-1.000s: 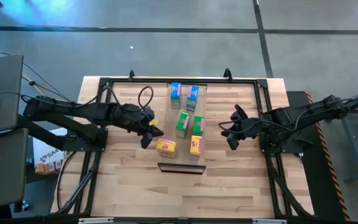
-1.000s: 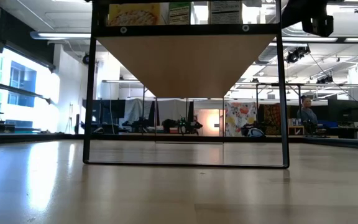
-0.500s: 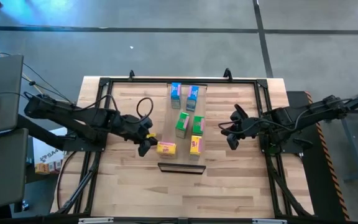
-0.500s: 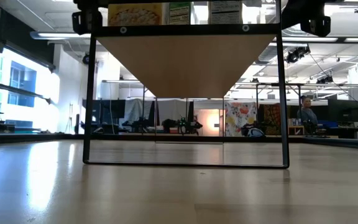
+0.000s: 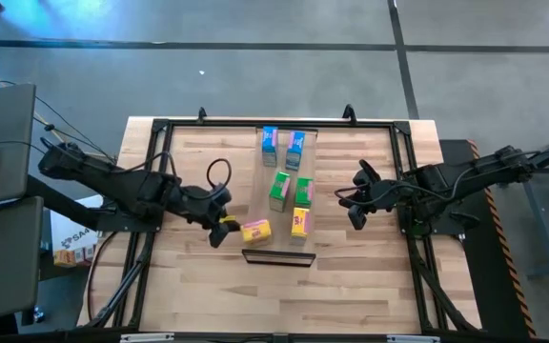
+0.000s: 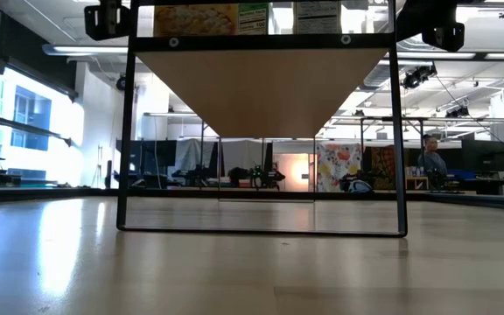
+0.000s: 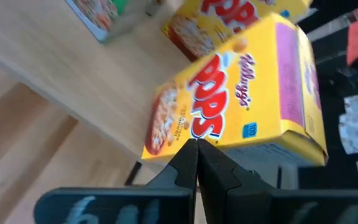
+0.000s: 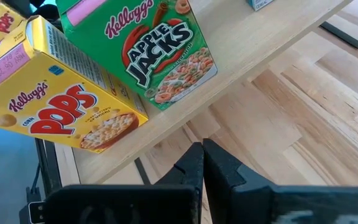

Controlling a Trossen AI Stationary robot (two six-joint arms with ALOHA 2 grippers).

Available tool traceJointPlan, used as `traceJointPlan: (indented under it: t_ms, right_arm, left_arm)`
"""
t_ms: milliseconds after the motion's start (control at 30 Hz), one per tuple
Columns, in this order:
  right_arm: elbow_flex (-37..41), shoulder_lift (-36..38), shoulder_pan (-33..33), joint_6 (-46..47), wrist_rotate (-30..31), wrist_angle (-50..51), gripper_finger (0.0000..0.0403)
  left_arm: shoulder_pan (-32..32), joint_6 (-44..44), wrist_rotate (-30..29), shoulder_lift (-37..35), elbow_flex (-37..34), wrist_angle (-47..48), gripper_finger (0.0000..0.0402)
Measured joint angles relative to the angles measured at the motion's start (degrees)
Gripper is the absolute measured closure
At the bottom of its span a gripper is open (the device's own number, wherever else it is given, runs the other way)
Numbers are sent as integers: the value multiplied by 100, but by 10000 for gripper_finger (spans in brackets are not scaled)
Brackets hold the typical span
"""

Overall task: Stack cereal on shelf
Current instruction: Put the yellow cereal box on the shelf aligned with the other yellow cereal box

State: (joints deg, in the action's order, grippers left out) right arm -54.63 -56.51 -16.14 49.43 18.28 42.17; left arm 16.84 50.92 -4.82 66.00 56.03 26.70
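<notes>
The yellow box [image 5: 255, 232] lies crosswise over the shelf's edge next to the robot's left gripper, so the left gripper should swing to its outer corner [image 5: 245, 241] and push the box square.
The shelf [image 5: 276, 246] stands mid-table on black legs. Six cereal boxes rest on it in pairs: two blue [image 5: 270, 141] [image 5: 294, 149] at the far end, two green [image 5: 280, 189] [image 5: 303, 193] in the middle, two yellow [image 5: 255, 230] [image 5: 300, 222] near the front. My left gripper [image 5: 221, 232] is shut, just left of the left yellow box [image 7: 229, 93], tips pointing at its lower front edge. My right gripper [image 5: 355, 215] is shut, hovering right of the shelf, facing the right yellow box [image 8: 67, 112] and a green box [image 8: 160, 50]. My left gripper's shut fingertips [image 7: 188, 155] stand at the lower front edge [image 7: 179, 142] of the left yellow box, coming from the table's left and slanting down. I cannot tell whether they touch it. The box sits flat on the shelf.
The shelf's black legs [image 6: 129, 131] [image 6: 399, 131] stand on the tabletop, with the plank's underside [image 6: 261, 87] above. A black frame rail [image 5: 151, 191] borders the table. A cable loop [image 5: 219, 171] rides on the left arm. Bare wood [image 5: 274, 295] lies toward the near edge.
My left gripper has swung toward the table's near edge and a little left, along the shelf's left side, from beside the green boxes to beside the left yellow box, rolling as it went. It has stayed shut. My right arm has kept still.
</notes>
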Motion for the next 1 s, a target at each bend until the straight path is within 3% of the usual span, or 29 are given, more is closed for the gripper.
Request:
traceJointPlan:
  t_ms: [433,700,1000]
  right_arm:
    - [2,0,0,-64,145,8,403]
    - [3,0,0,-48,148,17,403]
    - [7,2,0,113,126,-2,403]
  left_arm:
    - [436,52,282,15,2,11,401]
    - [210,-566,271,235,11,-200,401]
    - [102,-658,745,817,4,-876,401]
